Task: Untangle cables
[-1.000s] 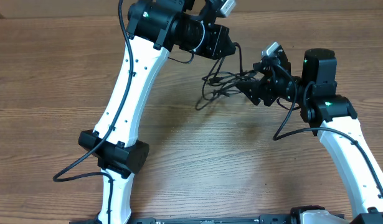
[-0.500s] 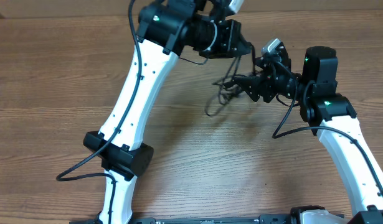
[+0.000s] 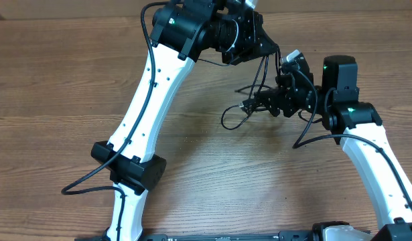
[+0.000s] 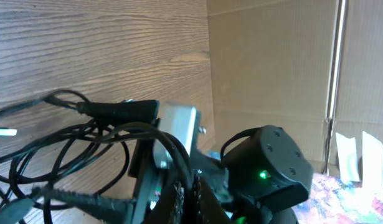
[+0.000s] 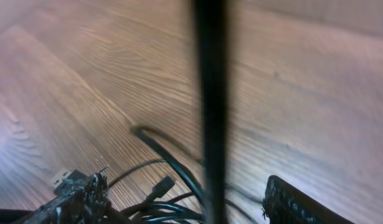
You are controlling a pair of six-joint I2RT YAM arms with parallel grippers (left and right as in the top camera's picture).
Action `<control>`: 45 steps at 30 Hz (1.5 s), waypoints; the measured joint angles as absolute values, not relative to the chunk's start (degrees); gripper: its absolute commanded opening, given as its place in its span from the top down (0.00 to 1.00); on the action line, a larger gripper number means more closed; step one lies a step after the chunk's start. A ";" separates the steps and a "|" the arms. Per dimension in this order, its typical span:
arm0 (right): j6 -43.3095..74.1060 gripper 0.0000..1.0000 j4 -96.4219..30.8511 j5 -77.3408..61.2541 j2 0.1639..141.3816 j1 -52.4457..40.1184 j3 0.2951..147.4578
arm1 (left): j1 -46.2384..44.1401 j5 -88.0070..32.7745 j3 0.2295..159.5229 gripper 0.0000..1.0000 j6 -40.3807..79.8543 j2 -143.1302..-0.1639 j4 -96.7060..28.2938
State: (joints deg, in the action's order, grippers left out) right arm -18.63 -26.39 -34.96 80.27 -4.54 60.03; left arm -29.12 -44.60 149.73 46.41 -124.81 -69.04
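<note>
I expect the cables to come along together, with their loose ends trailing, when I pull with my right gripper, because the cables [image 4: 96, 132]' loops [image 4: 15, 177] lie across each other in a heap.
The cables [image 3: 248, 106] are thin black cords, bunched just left of my right gripper [image 3: 262, 104], with one loop [image 3: 228, 120] lying on the wood. Strands [image 3: 262, 72] rise from the bunch to my left gripper [image 3: 267, 48], which is shut on a cable. In the left wrist view its fingers [image 4: 186, 198] pinch a cord, and looped cables [image 4: 73, 140] hang to the left. In the right wrist view my right gripper [image 5: 185, 190] stands open and wide. Cords and a small plug [image 5: 165, 185] lie between its fingers, and a taut cable [image 5: 210, 93] crosses in front.
The wooden table [image 3: 58, 87] carries both arms. The left arm [image 3: 149, 94] reaches to the middle of the table, above and left of the right gripper. A cardboard wall [image 4: 272, 62] stands behind the table's far edge.
My left gripper has swung right with its cable, drawing strands up out of the bunch. The bunch has shifted slightly right. The right gripper has held its place, still open.
</note>
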 measured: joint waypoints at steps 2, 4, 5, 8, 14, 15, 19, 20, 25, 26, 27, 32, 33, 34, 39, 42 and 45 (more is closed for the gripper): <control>-14.59 0.23 -28.03 -30.06 80.27 -4.56 60.03 | -29.12 -44.58 149.73 0.96 46.61 -124.81 -68.16; -9.39 0.25 -29.63 -23.99 80.27 -4.54 60.03 | -29.12 -44.58 149.73 0.96 46.57 -124.81 -67.46; -7.97 0.25 -29.78 -22.37 80.27 -4.54 60.03 | -29.12 -44.56 149.73 0.96 46.37 -124.81 -67.35; -2.94 0.26 -31.20 -15.79 80.27 -4.54 60.03 | -29.12 -44.18 149.73 0.96 45.43 -124.81 -67.24; -0.36 0.49 -35.27 -12.34 80.27 -4.56 60.05 | -29.04 -42.52 149.73 0.96 44.62 -124.81 -67.02; 0.12 0.59 -35.99 -12.05 80.27 -4.54 60.07 | -28.88 -41.78 149.71 0.96 44.62 -124.81 -67.09; 0.19 0.95 -38.74 -12.01 80.25 -4.67 60.60 | -27.42 -39.03 149.71 0.96 44.60 -124.81 -67.31; -0.01 0.96 -39.05 -11.94 80.25 -4.67 60.66 | -26.98 -38.76 149.71 0.96 44.60 -124.81 -67.22; -0.03 0.96 -41.36 -11.29 80.27 -4.91 60.71 | -20.71 -38.50 149.73 0.96 44.58 -124.81 -65.30; -0.03 0.96 -41.80 -10.98 80.27 -4.84 60.62 | -19.20 -38.44 149.73 0.96 44.58 -124.73 -64.93; 0.01 0.96 -42.04 -10.44 80.34 -4.71 60.58 | -17.06 -38.20 149.73 0.96 44.58 -124.62 -64.90; 0.01 0.96 -41.87 -9.72 80.38 -4.64 60.58 | -8.97 -37.26 149.73 0.96 44.58 -124.62 -66.26; 0.01 0.96 -41.60 -9.63 80.38 -4.62 60.58 | -8.27 -37.21 149.73 0.96 44.58 -124.62 -66.57; 0.03 0.96 -41.39 -9.63 80.38 -4.64 60.58 | -7.75 -37.19 149.73 0.96 44.53 -124.62 -67.05; -0.01 0.96 -35.88 -17.15 80.38 -4.51 60.47 | -7.40 -37.23 149.80 0.96 37.54 -124.60 -71.13; 0.93 0.96 -29.50 -26.81 80.38 -4.51 60.36 | -7.51 -37.23 149.95 0.96 28.18 -124.60 -77.43; 7.79 0.96 -19.07 -34.81 80.34 -4.56 60.20 | -7.53 -38.37 150.02 0.96 20.32 -124.60 -82.74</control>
State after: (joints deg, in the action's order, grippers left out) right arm 7.79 -19.07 -34.81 80.34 -4.56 60.20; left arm -7.53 -38.37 150.02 20.32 -124.60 -82.74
